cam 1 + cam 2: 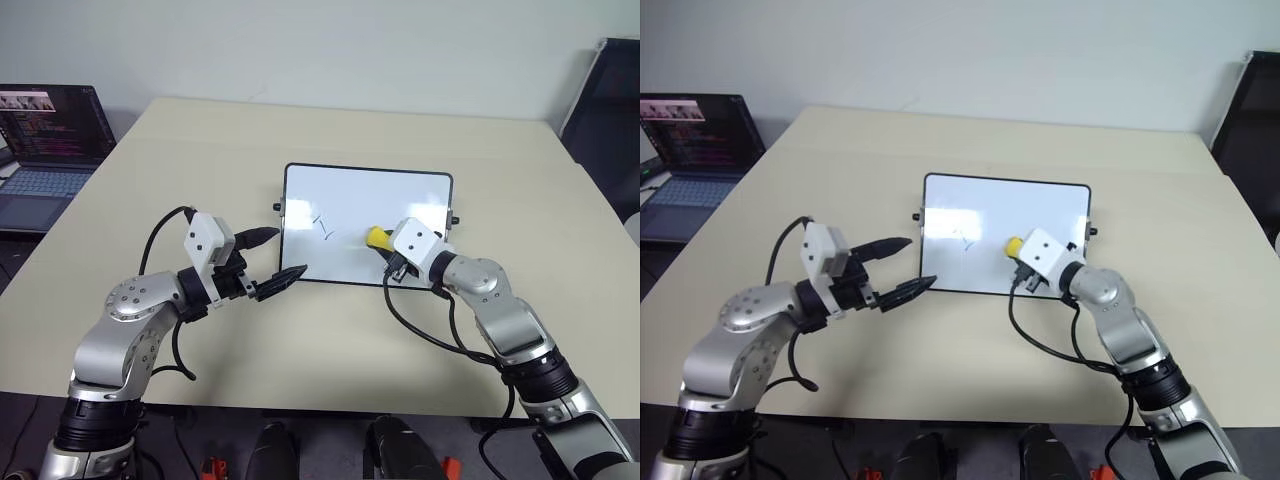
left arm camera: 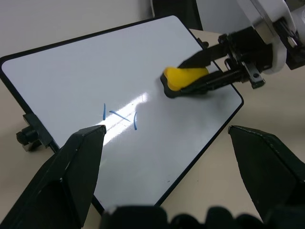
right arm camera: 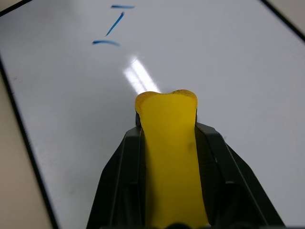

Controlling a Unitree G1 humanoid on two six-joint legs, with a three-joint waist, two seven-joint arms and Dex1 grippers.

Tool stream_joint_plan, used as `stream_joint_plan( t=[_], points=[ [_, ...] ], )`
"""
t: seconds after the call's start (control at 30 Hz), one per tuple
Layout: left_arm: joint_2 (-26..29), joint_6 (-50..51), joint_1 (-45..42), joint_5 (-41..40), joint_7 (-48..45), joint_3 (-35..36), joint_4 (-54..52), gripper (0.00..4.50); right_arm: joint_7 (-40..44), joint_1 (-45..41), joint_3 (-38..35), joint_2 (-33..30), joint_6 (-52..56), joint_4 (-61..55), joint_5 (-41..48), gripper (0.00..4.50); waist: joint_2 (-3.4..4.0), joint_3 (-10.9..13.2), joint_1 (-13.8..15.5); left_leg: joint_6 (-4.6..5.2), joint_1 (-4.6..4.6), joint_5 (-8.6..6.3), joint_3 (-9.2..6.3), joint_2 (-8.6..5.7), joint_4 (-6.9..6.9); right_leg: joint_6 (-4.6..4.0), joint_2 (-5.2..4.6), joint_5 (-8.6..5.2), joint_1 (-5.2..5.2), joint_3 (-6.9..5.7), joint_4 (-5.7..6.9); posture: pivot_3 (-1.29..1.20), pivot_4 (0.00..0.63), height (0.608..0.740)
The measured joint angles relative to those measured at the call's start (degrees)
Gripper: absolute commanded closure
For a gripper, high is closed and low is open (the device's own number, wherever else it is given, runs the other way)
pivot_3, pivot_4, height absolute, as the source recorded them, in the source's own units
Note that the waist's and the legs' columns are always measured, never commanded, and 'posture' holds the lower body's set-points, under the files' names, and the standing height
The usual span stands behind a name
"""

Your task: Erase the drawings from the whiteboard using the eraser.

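Observation:
Next, my right gripper moves back and brings the eraser over the strokes before it wipes, because the yellow eraser is over clean board next to the blue strokes.
The whiteboard lies flat in the middle of the beige table. The drawings, three short blue strokes, sit left of the board's centre and show close up in the left wrist view. My right gripper is shut on the yellow eraser, holding it over the board's near right part, a little to the right of the strokes. In the right wrist view the eraser sticks out between the two black fingers, with the drawings ahead of it. My left gripper stands open and holds nothing, by the board's near left corner.
An open laptop stands on a separate surface to the far left. A dark chair is at the far right beyond the table. Small black knobs stick out from the board's short sides. Bare table surrounds the board.

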Motion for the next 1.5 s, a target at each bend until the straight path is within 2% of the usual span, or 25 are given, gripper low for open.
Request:
stream_joint_plan(
  t=[0.13, 0.37, 0.47, 0.83, 0.97, 1.13, 1.4, 1.5],
  points=[
    [0.0, 0.0, 0.0, 0.0, -0.2, 0.0, 0.6, 0.00, -1.2, -1.9, 0.0, 0.7, 0.4, 2.3, -0.2, 3.41, 0.00, 0.0, -0.2, 0.10, 0.12, 0.08, 0.01, -0.03, 0.27, -0.06, 0.02, 0.03, -0.10, 0.05, 0.55, 0.00, 0.150, 0.740],
    [-0.1, 0.2, -0.5, 0.0, 0.0, -0.3, 0.5, 0.00, -7.8, -8.7, -1.7, 3.8, -1.5, 9.3, -2.3, 3.41, 0.00, 0.0, -0.3, 0.24, 0.12, 0.20, 0.00, -0.03, 0.28, -0.11, 0.04, 0.10, -0.11, 0.07, 0.59, 0.00, 0.150, 0.740],
    [-0.1, 1.2, -0.9, -0.1, 0.6, -0.6, 0.3, 0.00, -7.6, -8.8, -2.3, 3.4, -1.0, 8.9, -2.1, 3.41, -0.01, 0.0, -0.1, 0.24, 0.09, 0.19, 0.00, -0.03, 0.18, -0.06, 0.04, 0.02, -0.10, 0.04, 0.57, 0.00, 0.150, 0.740],
    [0.1, 2.4, -2.0, -0.2, 1.0, 0.2, 1.0, 0.00, -2.2, 0.1, -4.8, 0.4, 6.6, -1.1, 1.1, 3.41, -0.05, 0.0, -0.3, 0.24, 0.17, 0.20, 0.00, -0.03, 0.16, -0.11, 0.04, 0.01, -0.10, 0.06, 0.56, 0.00, 0.150, 0.740],
    [0.0, 0.6, -1.5, 0.0, 1.0, 0.8, 3.5, 0.00, -2.7, 0.1, -4.9, 1.2, 5.9, -1.1, 1.4, 3.41, -0.05, 0.0, -0.4, 0.24, 0.17, 0.20, 0.00, -0.03, 0.19, -0.11, 0.04, 0.01, -0.12, 0.08, 0.56, 0.00, 0.150, 0.740],
    [-0.6, -3.0, 2.8, 1.2, 2.4, 3.9, 5.9, 0.00, -2.0, 1.9, -7.1, 3.7, 3.3, -3.9, 5.8, 3.41, 0.00, 0.0, -0.4, 0.21, 0.06, 0.16, 0.00, -0.01, -0.13, -0.07, 0.05, -0.12, -0.24, 0.03, 0.54, 0.00, 0.150, 0.740],
    [-2.2, -6.8, 9.0, 2.7, 6.3, 7.8, 6.1, 0.00, 0.9, 11.4, -8.3, 4.3, 1.7, -16.1, 13.8, 3.41, 0.00, 0.0, 0.0, -0.24, 0.00, -0.17, -0.08, 0.02, -0.23, 0.06, 0.04, -0.43, -0.25, -0.08, 0.54, 0.00, 0.150, 0.740],
    [-2.2, -8.1, 9.3, 2.8, 5.9, 8.1, 6.3, 0.00, 1.0, 15.4, -8.5, 4.3, -0.2, -18.4, 14.9, 3.41, -0.02, 0.0, 0.0, -0.24, 0.03, -0.17, -0.11, 0.02, -0.20, -0.22, 0.04, -0.66, -0.20, -0.11, 0.54, 0.00, 0.150, 0.740]
  ],
)
